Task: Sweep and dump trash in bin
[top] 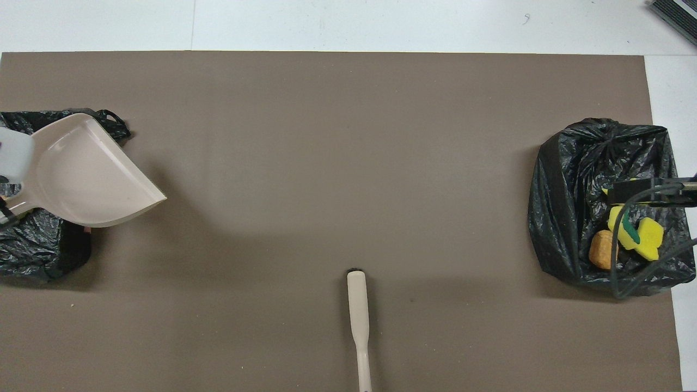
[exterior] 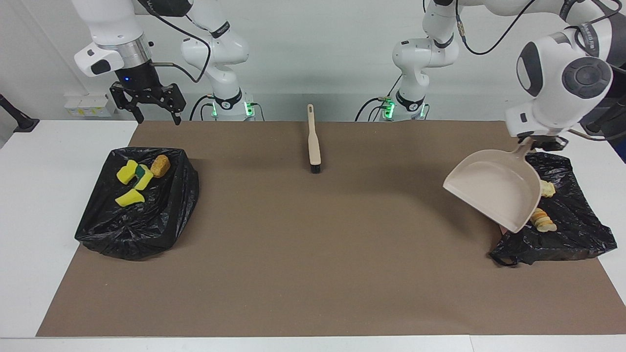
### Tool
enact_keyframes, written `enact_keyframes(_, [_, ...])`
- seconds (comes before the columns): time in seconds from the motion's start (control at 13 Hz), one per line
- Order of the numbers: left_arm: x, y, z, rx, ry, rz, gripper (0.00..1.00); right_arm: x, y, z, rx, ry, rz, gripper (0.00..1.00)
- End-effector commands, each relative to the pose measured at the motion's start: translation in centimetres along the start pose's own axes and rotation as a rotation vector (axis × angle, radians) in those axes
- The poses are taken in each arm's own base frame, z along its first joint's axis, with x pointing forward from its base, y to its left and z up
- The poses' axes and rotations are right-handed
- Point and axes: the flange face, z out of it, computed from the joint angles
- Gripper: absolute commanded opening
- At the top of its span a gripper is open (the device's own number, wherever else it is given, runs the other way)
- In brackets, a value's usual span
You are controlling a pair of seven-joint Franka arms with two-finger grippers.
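Note:
The dustpan (top: 95,176) is empty, and the mat (top: 364,196) past the brush's bristles is clear. My left gripper should therefore keep moving the dustpan there until it lies flat.
A beige dustpan (exterior: 494,193) (top: 87,174) hangs tilted and empty over the inner edge of a black-bagged bin (exterior: 572,234) (top: 38,256) at the left arm's end. My left gripper (exterior: 533,143) is shut on its handle. Pale trash chunks (exterior: 543,221) lie in that bin, partly hidden by the pan. Yellow sponge bits (exterior: 129,186) (top: 640,237) and an orange-brown lump (exterior: 160,165) (top: 600,257) lie in a second bagged bin (exterior: 142,225) (top: 577,179) at the right arm's end. My right gripper (exterior: 157,117) hangs open and empty over that bin.
A beige hand brush (exterior: 313,144) (top: 358,313) lies on the brown mat (exterior: 318,254) midway between the arms' bases, bristles down, handle toward the robots. White table (exterior: 44,195) borders the mat at both ends.

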Motion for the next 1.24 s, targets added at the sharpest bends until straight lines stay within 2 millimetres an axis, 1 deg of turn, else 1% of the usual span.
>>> enact_keyframes(0.0, [3.2,6.5,-1.1,0.012,0.038,-0.079,0.00,0.7,1.4,0.1,-0.011,-0.011,0.013,1.00])
enact_keyframes(0.08, [4.7,8.6,-1.6,0.002,0.050,-0.110,0.00,0.7,1.7,0.1,-0.012,-0.011,0.010,1.00])
enact_keyframes(0.31, [8.4,14.0,-2.6,-0.056,0.108,-0.212,0.00,0.8,1.4,0.1,-0.017,-0.011,0.000,1.00])
enact_keyframes(0.39, [9.7,15.9,-3.1,-0.080,0.127,-0.247,0.00,0.8,1.7,0.1,-0.016,-0.009,0.006,1.00])
enact_keyframes(0.46, [11.3,18.0,-3.4,-0.095,0.143,-0.284,0.00,0.9,2.6,0.2,-0.009,-0.007,0.017,1.00])
enact_keyframes(0.62, [14.1,21.3,-3.9,-0.175,0.197,-0.388,0.00,0.8,3.4,0.2,-0.005,-0.008,0.029,1.00])
enact_keyframes(0.69, [15.7,22.7,-3.9,-0.209,0.217,-0.426,0.00,0.8,4.1,0.3,-0.004,-0.011,0.043,1.00])
enact_keyframes(0.77, [17.8,24.8,-3.6,-0.227,0.233,-0.463,0.00,0.8,3.9,0.2,-0.005,-0.011,0.038,1.00])
enact_keyframes(0.85, [19.3,26.4,-3.7,-0.237,0.261,-0.504,0.00,0.7,4.5,0.3,-0.005,-0.014,0.050,1.00])
enact_keyframes(0.93, [20.7,28.1,-3.8,-0.250,0.282,-0.525,0.00,0.6,4.1,0.2,-0.003,-0.018,0.040,1.00])
enact_keyframes(1.0, [21.9,29.1,-3.7,-0.266,0.302,-0.542,0.00,0.6,3.7,0.3,-0.005,-0.022,0.033,1.00])
enact_keyframes(1.08, [23.3,30.0,-3.4,-0.282,0.323,-0.563,0.00,0.6,3.6,0.2,-0.005,-0.024,0.033,1.00])
enact_keyframes(1.16, [24.8,31.4,-3.0,-0.299,0.343,-0.582,0.00,0.5,3.7,0.2,-0.002,-0.024,0.034,1.00])
